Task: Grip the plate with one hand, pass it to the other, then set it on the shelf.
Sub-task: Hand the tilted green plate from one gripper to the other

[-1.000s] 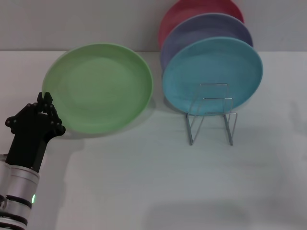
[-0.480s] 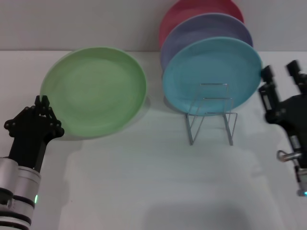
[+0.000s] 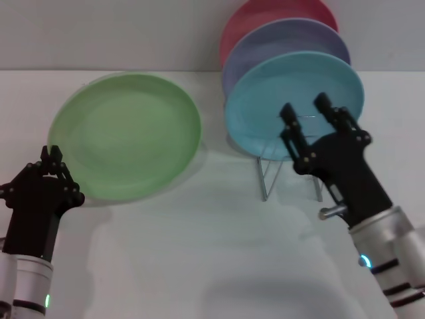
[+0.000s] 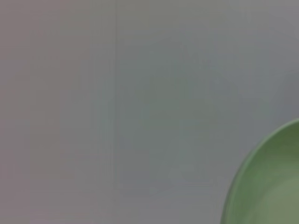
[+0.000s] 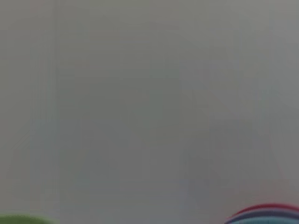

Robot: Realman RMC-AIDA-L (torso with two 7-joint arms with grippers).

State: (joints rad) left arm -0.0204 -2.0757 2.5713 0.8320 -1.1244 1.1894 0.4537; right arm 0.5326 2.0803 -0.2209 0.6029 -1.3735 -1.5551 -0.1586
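My open right gripper needs to go on moving toward the light green plate's free rim (image 3: 198, 128) until its fingers are on both sides of it, because my left gripper holds the opposite edge (image 3: 62, 144).
The light green plate (image 3: 126, 136) hangs tilted over the left of the white table, and its shadow falls beneath it. My left gripper (image 3: 52, 156) is shut on the plate's near left rim. The left wrist view shows only a curved edge of the plate (image 4: 266, 186). My right gripper (image 3: 305, 105) is open, raised in front of the turquoise plate and above the shelf (image 3: 265, 181). The shelf is a silver wire rack, and the right arm hides part of it. A gap of table separates the right gripper from the green plate.
A turquoise plate (image 3: 259, 106), a lavender plate (image 3: 292, 36) and a red plate (image 3: 265, 13) stand upright in a row at the back of the rack. A grey wall runs behind the table (image 3: 199, 252).
My right arm has swung in from the right edge to the front of the rack, fingers open. The left gripper and the green plate have shifted slightly left and nearer.
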